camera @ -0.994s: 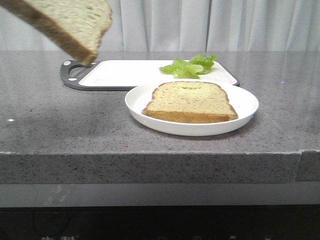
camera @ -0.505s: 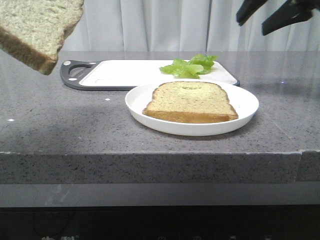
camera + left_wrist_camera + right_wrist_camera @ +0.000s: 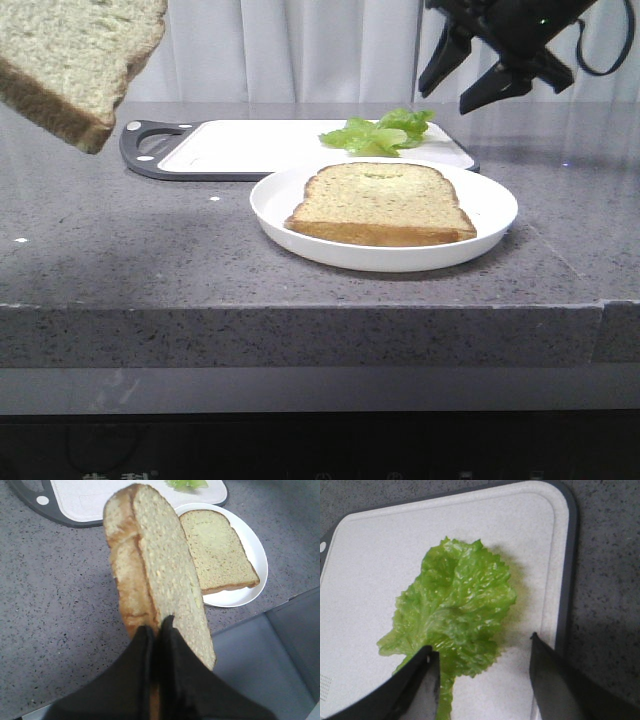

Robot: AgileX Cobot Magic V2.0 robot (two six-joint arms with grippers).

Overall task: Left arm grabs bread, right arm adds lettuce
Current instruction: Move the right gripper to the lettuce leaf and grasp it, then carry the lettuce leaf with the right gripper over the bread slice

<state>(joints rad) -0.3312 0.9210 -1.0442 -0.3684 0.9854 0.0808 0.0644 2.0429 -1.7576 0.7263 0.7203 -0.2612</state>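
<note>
Next, I lay the lettuce still on the cutting board point(image 3: 372, 135) over the plate's bread slice point(image 3: 384, 202) with my right gripper before my left gripper lowers the thick bread.
My left gripper point(image 3: 159, 625) is shut on the crust edge of the thick bread point(image 3: 165, 565) and holds it tilted in the air. In the front view the bread point(image 3: 70, 60) hangs high at the far left, and the left gripper is out of that view. The lettuce point(image 3: 380, 132) lies on the right part of the white cutting board point(image 3: 250, 145). My right gripper point(image 3: 447, 99) is open, above and just right of the lettuce. In the right wrist view the open gripper point(image 3: 481, 643) is over the stem end of the lettuce point(image 3: 455, 605), with one finger over the leaf.
A white plate point(image 3: 490, 225) with a thinner bread slice point(image 3: 380, 200) stands in front of the cutting board. The board has a dark grey rim and handle at its left end. The grey stone counter's front edge point(image 3: 300, 305) runs across the view. A white curtain hangs behind.
My right gripper came in from the upper right and moved down and left towards the lettuce. The held bread moved left a second ago and has stayed still since.
</note>
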